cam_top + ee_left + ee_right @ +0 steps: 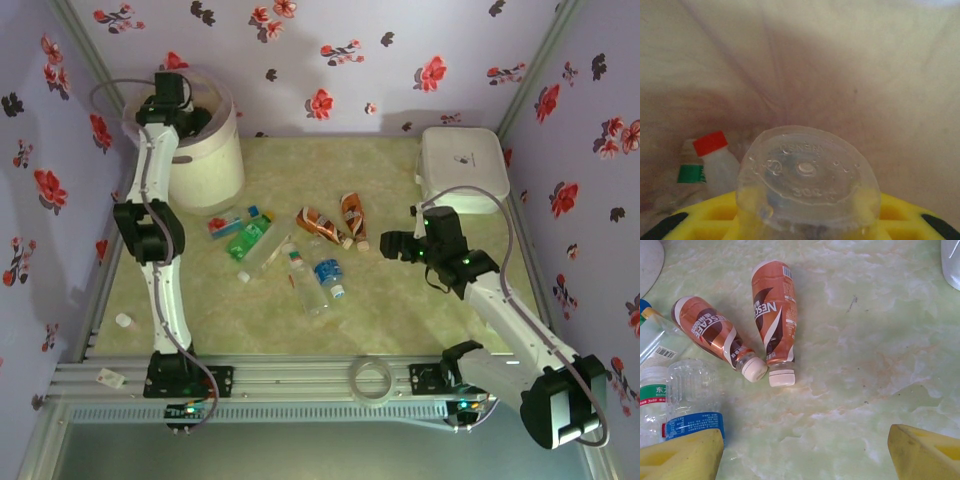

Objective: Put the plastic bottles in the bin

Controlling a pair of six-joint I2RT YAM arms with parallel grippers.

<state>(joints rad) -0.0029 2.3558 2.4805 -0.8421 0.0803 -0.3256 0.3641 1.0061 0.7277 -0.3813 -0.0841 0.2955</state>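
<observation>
The bin (207, 168) is a long way from my right gripper, so next my right gripper picks up the orange-brown bottle (353, 217) nearest the box and hands it to my left gripper.
The cream-white bin (207, 160) stands at the back left. My left gripper (172, 98) hangs over its mouth, shut on a clear plastic bottle whose round base (807, 172) faces the left wrist camera between the yellow fingers (700, 220). Inside the bin lies a red-capped bottle (715, 155). Several bottles lie mid-table: a green one (248, 238), a blue-labelled clear one (328, 272), and two orange-brown ones (710, 332) (774, 310). My right gripper (392, 245) (805, 455) hovers open just right of them, over bare table.
A flat white lidded box (462, 168) sits at the back right. A clear tape roll (371, 380) rests on the front rail. A small capped item (123, 321) lies near the left wall. Flowered walls close in three sides.
</observation>
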